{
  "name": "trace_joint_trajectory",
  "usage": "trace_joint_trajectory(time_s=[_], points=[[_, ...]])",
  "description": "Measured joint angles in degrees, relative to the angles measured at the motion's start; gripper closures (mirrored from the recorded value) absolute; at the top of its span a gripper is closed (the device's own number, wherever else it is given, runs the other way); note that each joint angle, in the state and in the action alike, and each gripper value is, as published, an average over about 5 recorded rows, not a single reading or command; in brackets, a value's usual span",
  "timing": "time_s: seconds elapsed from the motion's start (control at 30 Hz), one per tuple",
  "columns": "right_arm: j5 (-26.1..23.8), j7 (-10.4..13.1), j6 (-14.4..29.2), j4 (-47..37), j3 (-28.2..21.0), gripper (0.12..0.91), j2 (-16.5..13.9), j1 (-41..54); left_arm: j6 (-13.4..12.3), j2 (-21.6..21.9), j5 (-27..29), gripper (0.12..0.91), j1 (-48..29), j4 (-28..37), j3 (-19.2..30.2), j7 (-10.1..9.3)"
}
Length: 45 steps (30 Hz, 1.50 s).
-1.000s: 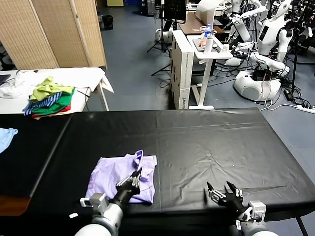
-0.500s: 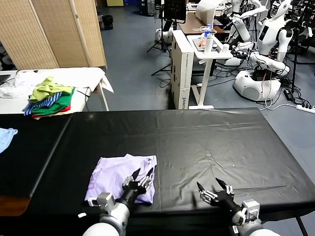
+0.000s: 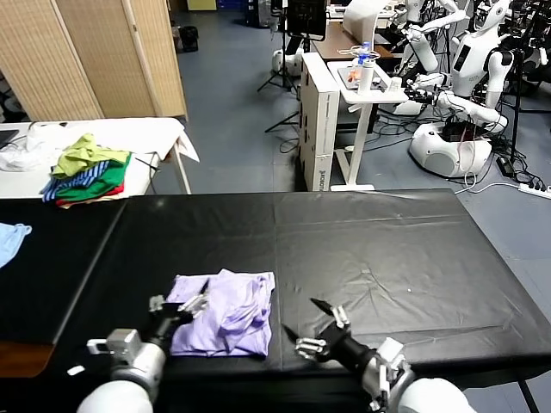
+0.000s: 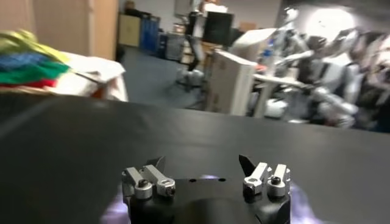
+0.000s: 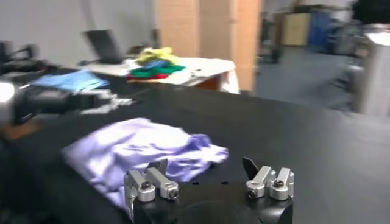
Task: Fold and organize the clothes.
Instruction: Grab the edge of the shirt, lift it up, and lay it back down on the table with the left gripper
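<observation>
The robot's right gripper should work at the near corner (image 3: 263, 350) beside it to pull the cloth flat, since the lavender T-shirt's bunched folds (image 3: 244, 317) lie across from the left gripper.
The pale lavender T-shirt (image 3: 225, 311) lies crumpled near the front edge of the black table (image 3: 370, 241), its right half bunched into folds. My left gripper (image 3: 181, 307) is open and empty over the shirt's left edge. In the left wrist view the gripper (image 4: 202, 164) is open, with lavender cloth (image 4: 114, 210) showing just under it. My right gripper (image 3: 308, 325) is open and empty over bare table, just right of the shirt. The right wrist view shows that gripper (image 5: 204, 165) open, the shirt (image 5: 137, 149) beyond it, and the left gripper (image 5: 91, 100) farther off.
A heap of green, striped and red garments (image 3: 86, 168) lies on a white table at the back left. A light blue garment (image 3: 10, 239) lies at the table's left edge. A white cabinet (image 3: 323, 120) and other robots (image 3: 469, 77) stand behind the table.
My left gripper has let go and moved left, from the shirt's front right part to its left edge. My right gripper has moved left toward the shirt. The raised fold has dropped.
</observation>
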Motion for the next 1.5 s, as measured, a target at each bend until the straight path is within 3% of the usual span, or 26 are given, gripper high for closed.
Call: trace_joint_trajectory(time_s=[0.2,0.53,0.73,0.93,1.03,1.33,1.5], points=[[-2.7,-3.0,0.0,-2.8,-10.2,0.118,-1.6,11.6,-0.6,0.6,1.8,0.123,0.6,1.4,-3.1,0.17],[-1.9,-2.9,-2.4,-6.9,-27.4,0.118,0.2,30.6,-0.8,0.1,2.6,0.123,0.9,2.5,-5.6,0.15],[-1.8,-3.0,-3.5,-8.6,-34.2,0.183,1.8,37.6,-0.9,-0.7,3.4,0.123,1.1,3.1,-5.7,0.15],[-1.8,-3.1,-4.0,-9.5,-38.2,0.310,2.4,40.8,-1.0,-1.4,3.7,0.123,1.4,3.1,-5.7,0.17],[-1.8,-3.0,-4.3,-9.8,-38.9,0.412,2.5,41.2,-1.1,-1.6,3.8,0.123,1.4,3.0,-5.6,0.18],[-1.9,-1.7,-4.5,-9.3,-37.6,0.822,1.6,39.5,-1.3,-2.3,4.2,0.123,1.4,3.0,-4.8,0.20],[-1.9,-1.3,-4.5,-8.2,-35.2,0.871,0.3,36.7,-1.3,-2.7,4.5,0.123,1.4,3.0,-4.4,0.19]])
